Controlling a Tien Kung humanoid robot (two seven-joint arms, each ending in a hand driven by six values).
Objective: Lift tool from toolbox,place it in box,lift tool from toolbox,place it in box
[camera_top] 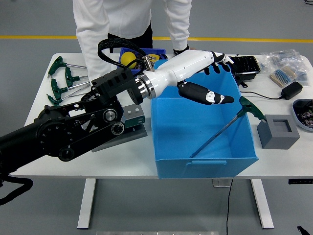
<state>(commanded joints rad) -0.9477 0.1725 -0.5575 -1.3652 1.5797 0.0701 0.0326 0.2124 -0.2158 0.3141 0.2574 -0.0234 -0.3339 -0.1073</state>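
Note:
My gripper will lift the tool, and the toolbox will then stay upright and let the tool slide out, because a broad flat plate point(126, 139) spreads under the toolbox.
My left hand point(211, 78) hovers over the back of the blue box point(244, 156), its white and black fingers spread and holding nothing. A green T-handle tool point(230, 128) lies in the box, its shaft slanting from the box floor up to the right wall, where the green handle point(252, 108) rests over the rim. The grey-green toolbox point(131, 117) sits left of the box, partly hidden by my black arm. Several more green T-handle tools point(62, 78) lie at the table's far left. My right arm is out of view.
A person in white stands at the far side, one hand point(182, 50) on the table behind the box. A grey block point(278, 131) stands right of the box. A black tray point(243, 67), a black adapter point(292, 89) and bagged parts point(286, 66) lie at the back right.

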